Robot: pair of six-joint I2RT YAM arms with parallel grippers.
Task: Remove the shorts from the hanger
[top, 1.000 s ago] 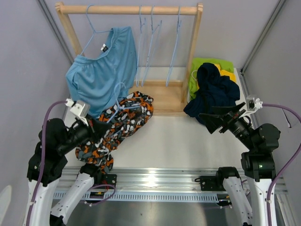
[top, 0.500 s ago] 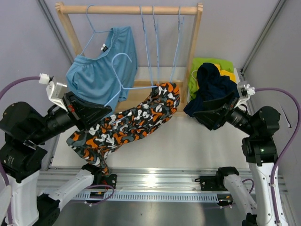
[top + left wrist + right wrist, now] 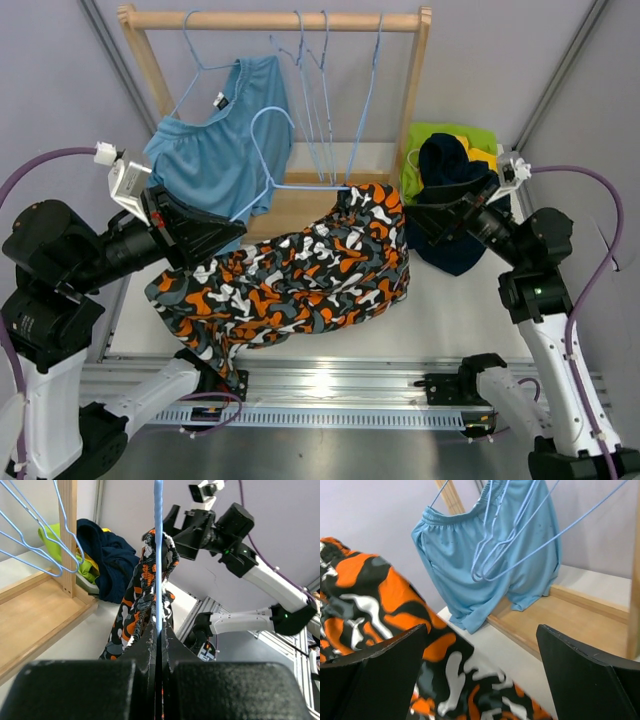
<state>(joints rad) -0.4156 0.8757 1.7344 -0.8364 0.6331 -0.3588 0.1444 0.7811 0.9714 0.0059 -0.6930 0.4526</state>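
Observation:
The camouflage shorts (image 3: 300, 285) will slide off the wire when the robot pulls them away, because the smooth hanger arm (image 3: 318, 187) simply runs into their bunched upper end.
The camouflage shorts (image 3: 300, 285) hang from a light blue wire hanger (image 3: 300, 185) held off the rack. My left gripper (image 3: 232, 233) is shut on that hanger's wire; in the left wrist view the wire (image 3: 158, 555) runs up from between the closed fingers (image 3: 145, 645), with the camouflage shorts (image 3: 145, 592) draped on it. My right gripper (image 3: 424, 222) is open and empty beside the shorts' upper right end; its wrist view shows the camouflage shorts (image 3: 375, 605) by the left finger (image 3: 370, 680). The light blue shorts (image 3: 215, 155) hang on the rack.
The wooden rack (image 3: 275, 18) holds several empty blue hangers (image 3: 325, 90) over its wooden base (image 3: 345, 215). Navy shorts (image 3: 450, 175), yellow shorts (image 3: 485, 157) and lime green shorts (image 3: 450, 133) lie piled at the right. Grey walls stand close on both sides.
My left gripper has lifted the hanger up and to the right, and the camouflage shorts have spread out across the table. My right gripper has moved left, close to the shorts.

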